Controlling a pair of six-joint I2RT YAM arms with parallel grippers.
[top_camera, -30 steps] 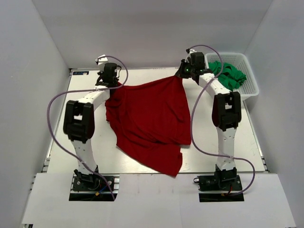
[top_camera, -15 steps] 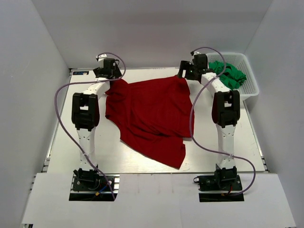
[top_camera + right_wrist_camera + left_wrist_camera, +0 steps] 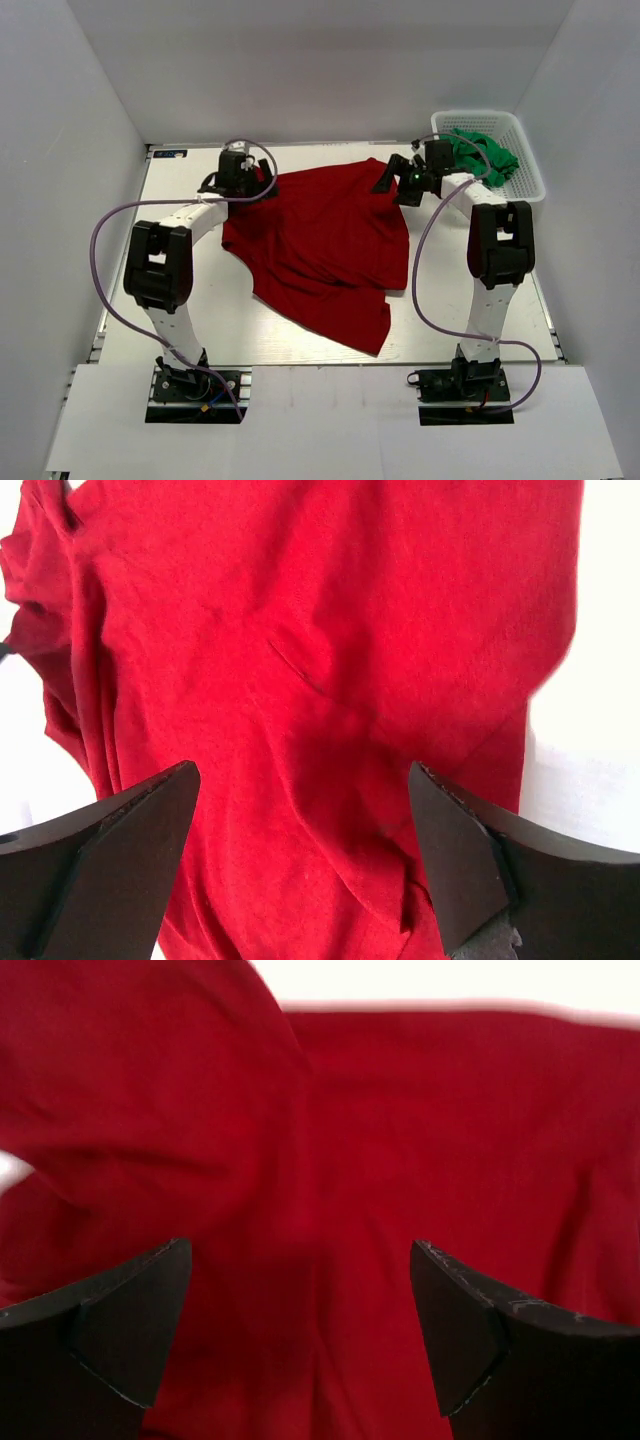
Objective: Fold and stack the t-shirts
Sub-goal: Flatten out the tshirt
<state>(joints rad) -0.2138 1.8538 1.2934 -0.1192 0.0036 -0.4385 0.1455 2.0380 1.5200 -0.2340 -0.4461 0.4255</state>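
Next, I lower my open right gripper, pinch the t-shirt's overlapping side (image 3: 465, 750) and pull it straighter before I fold, because the red t-shirt has a bunched fold (image 3: 362, 855) below that gripper.
A deep red t-shirt (image 3: 320, 245) lies spread and rumpled on the white table (image 3: 170, 200), its lower part bunched toward the near edge. My left gripper (image 3: 262, 183) hovers at its far left corner, open, with only red cloth (image 3: 300, 1160) below the black fingers (image 3: 120, 1330). At the shirt's far right corner my right gripper (image 3: 392, 180) is open too, above the red fabric (image 3: 300, 680), holding nothing. Green t-shirts (image 3: 482, 155) lie heaped in the basket at the far right.
A white lattice basket (image 3: 527, 175) stands at the table's far right corner. Purple cables loop from both arms beside the shirt. White walls close in the back and both sides.
Both grippers have opened and let go of the red shirt's far corners. The shirt has dropped flat onto the table. Both arms have shifted slightly to the right and lower.
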